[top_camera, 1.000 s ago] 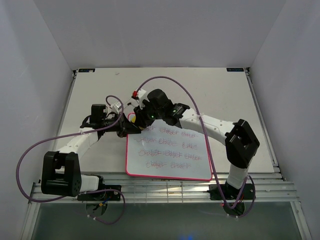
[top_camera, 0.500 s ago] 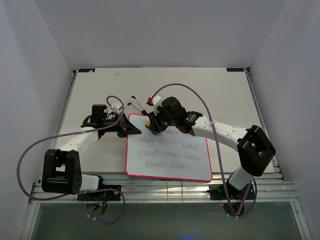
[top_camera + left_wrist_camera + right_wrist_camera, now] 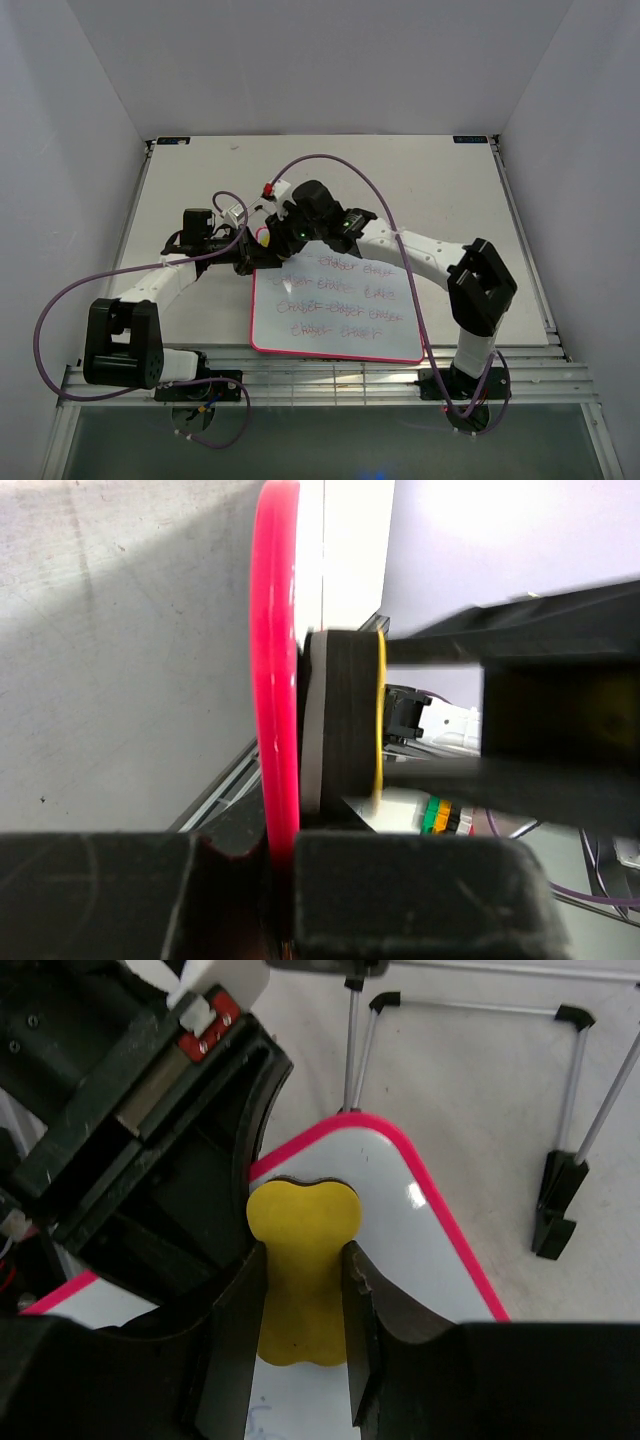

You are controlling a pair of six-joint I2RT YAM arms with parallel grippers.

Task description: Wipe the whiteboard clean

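The eraser is at the board's far corner point(image 3: 262, 236) next to my left gripper, so next my right gripper wipes it back along the board's far edge point(image 3: 452, 1224) to the board's opposite corner.
The whiteboard point(image 3: 400, 340) is tilted near the table's front, with a pink-red frame and several rows of faint writing. My right gripper point(image 3: 280, 240) is at the board's far left corner. In the right wrist view it point(image 3: 303, 1300) is shut on the yellow eraser point(image 3: 303, 1250), which is pressed flat on the white surface point(image 3: 400, 1230). My left gripper point(image 3: 250, 258) is shut on the board's left edge; the left wrist view shows the pink frame point(image 3: 275, 680) pinched between its jaws point(image 3: 280, 855). The eraser shows edge-on there point(image 3: 345, 720).
A thin wire stand with black clip feet point(image 3: 555, 1210) lies on the table just beyond the board's far corner. The left gripper's black body point(image 3: 150, 1140) sits close beside the eraser. White walls enclose the table on three sides.
My right gripper moved the eraser a short way right, then came back left to the board's far left corner. The left gripper has stayed on the frame.
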